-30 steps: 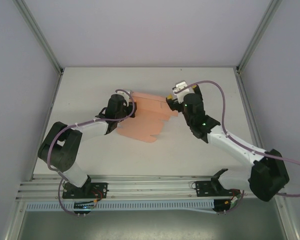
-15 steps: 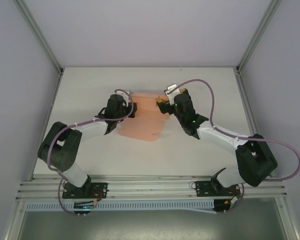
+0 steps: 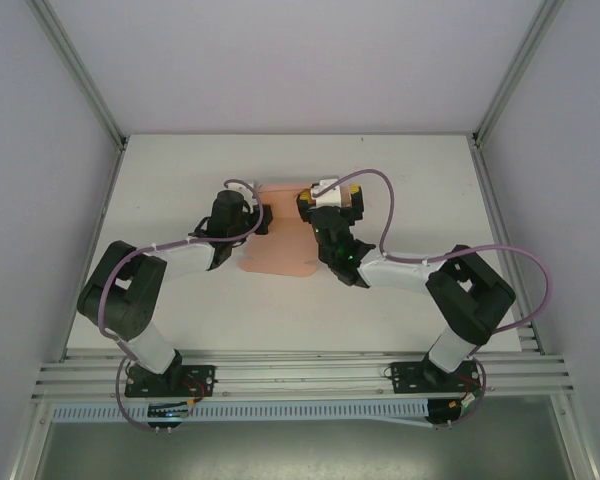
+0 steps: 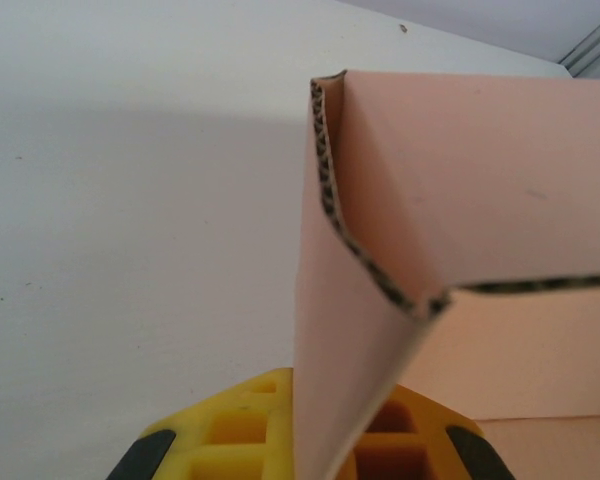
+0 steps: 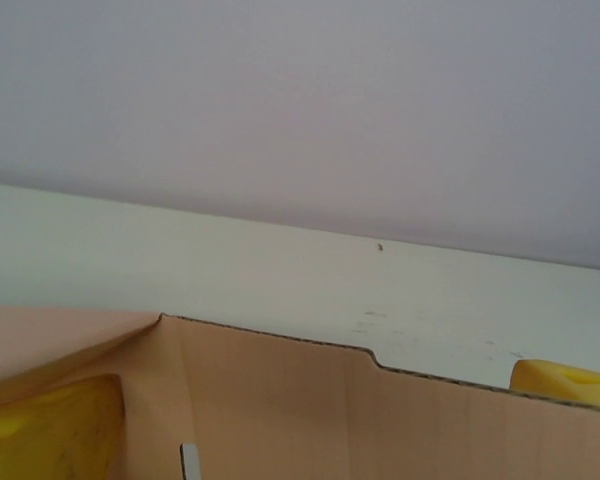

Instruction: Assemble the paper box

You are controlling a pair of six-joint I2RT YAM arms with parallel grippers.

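Note:
The standing panel (image 5: 280, 410) runs crosswise between my right gripper's open fingers; I should back off clear, then straddle it from outside the box.
The paper box (image 3: 278, 248) is a salmon-pink cardboard sheet lying partly folded on the white table (image 3: 420, 180) between my two arms. My left gripper (image 3: 263, 216) is at the sheet's left edge. In the left wrist view, a raised corrugated flap of the paper box (image 4: 460, 190) runs down between its yellow fingers (image 4: 230, 440), and the left gripper (image 4: 330, 445) is shut on that flap. My right gripper (image 3: 325, 203) sits over the sheet's right rear part. From its wrist, a standing panel of the paper box (image 5: 310, 400) spans the wide gap between the yellow fingers (image 5: 50, 430), so the right gripper (image 5: 310, 425) is open.
Grey walls and metal corner posts (image 3: 495, 100) enclose the table on three sides. Bare table surface lies behind the sheet towards the back wall (image 5: 300, 120) and to the right. The arms' bases are bolted to the rail (image 3: 300, 370) at the near edge.
My right arm has swung left and folded in, bringing its gripper onto the sheet's right side. The sheet now looks narrower and more folded. The left gripper has kept its hold and place.

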